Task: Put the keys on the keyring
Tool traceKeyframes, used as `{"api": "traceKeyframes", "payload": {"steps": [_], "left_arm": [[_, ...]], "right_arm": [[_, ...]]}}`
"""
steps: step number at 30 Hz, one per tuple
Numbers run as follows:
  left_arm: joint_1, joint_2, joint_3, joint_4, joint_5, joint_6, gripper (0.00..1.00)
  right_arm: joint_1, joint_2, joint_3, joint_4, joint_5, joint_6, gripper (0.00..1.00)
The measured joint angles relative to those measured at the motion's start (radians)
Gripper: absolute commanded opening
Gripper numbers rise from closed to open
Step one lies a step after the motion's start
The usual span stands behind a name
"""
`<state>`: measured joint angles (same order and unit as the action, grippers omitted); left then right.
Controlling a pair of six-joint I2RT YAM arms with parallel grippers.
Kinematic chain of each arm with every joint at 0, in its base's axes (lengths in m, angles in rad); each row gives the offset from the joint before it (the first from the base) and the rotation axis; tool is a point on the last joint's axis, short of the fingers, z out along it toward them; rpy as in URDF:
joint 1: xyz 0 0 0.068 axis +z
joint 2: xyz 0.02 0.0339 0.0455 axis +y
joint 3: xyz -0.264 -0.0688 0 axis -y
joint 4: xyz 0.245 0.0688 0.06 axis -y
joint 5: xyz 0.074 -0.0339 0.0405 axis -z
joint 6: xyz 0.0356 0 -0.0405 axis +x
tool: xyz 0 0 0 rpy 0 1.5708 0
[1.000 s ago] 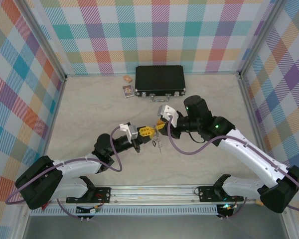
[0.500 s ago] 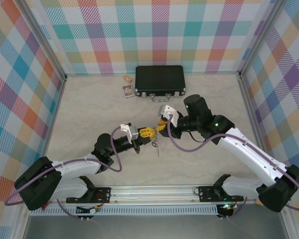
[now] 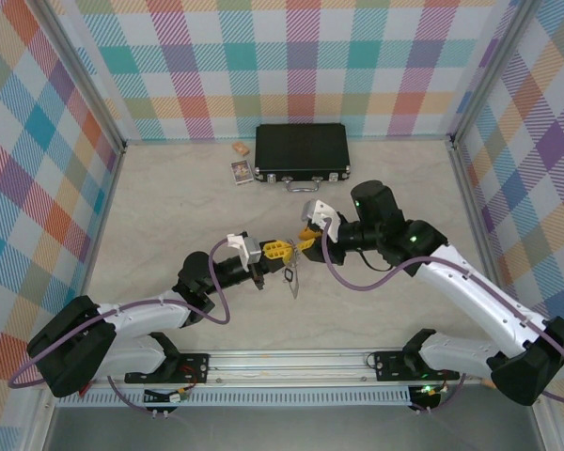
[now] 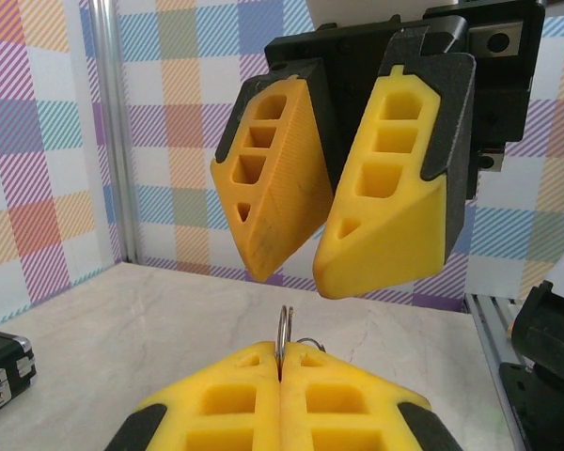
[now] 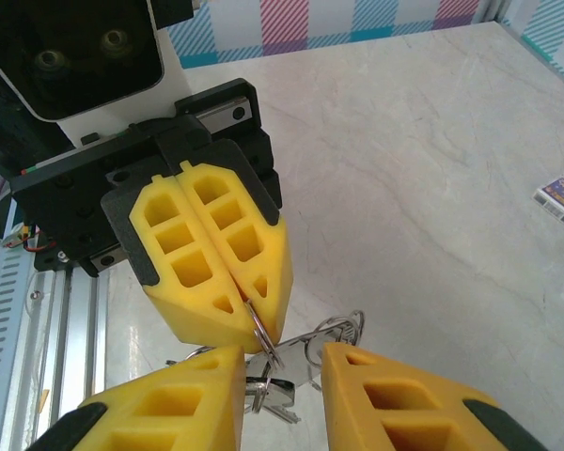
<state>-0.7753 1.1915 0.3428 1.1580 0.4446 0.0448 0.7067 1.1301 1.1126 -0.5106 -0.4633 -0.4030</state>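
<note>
The keyring's loop (image 5: 263,336) is almost edge-on to my right gripper. Next, my right gripper pinches the keyring (image 4: 284,329) while my left gripper takes hold of it again, turned more open.
My left gripper (image 3: 280,250) is shut on the keyring (image 5: 266,335), a thin metal ring pinched edge-on between its yellow fingertips (image 4: 280,362). The ring's top (image 4: 284,324) pokes up above those tips. Under it hang the keys (image 5: 291,383) with small wire loops (image 5: 343,329); in the top view they dangle (image 3: 291,280) well above the table. My right gripper (image 3: 310,238) faces the left one, tips nearly touching it. It is open, its fingers (image 4: 395,188) standing on either side of the ring and keys (image 5: 282,376) without clamping them.
A black case (image 3: 302,152) lies at the back of the table, with a small card pack and a small tan lump (image 3: 242,171) to its left. Plaid walls close in three sides. A metal rail (image 3: 291,360) runs along the near edge between the arm bases.
The right gripper has opened a little and drawn slightly back to the right. The hanging keys have swung a bit left and lower. The left gripper has stayed shut and still.
</note>
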Motion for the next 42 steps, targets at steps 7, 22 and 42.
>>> {"api": "traceKeyframes", "payload": {"steps": [7, 22, 42], "left_arm": [[0.000, 0.000, 0.000, 0.000, 0.003, 0.000, 0.00], [0.002, -0.003, 0.000, -0.008, 0.010, -0.001, 0.00], [0.013, -0.055, 0.000, -0.061, 0.006, 0.011, 0.26]], "right_arm": [[0.000, 0.046, 0.000, 0.000, -0.025, 0.000, 0.27], [-0.002, 0.067, 0.000, -0.004, -0.061, 0.003, 0.14], [-0.007, 0.071, 0.000, -0.043, -0.038, -0.014, 0.00]]}}
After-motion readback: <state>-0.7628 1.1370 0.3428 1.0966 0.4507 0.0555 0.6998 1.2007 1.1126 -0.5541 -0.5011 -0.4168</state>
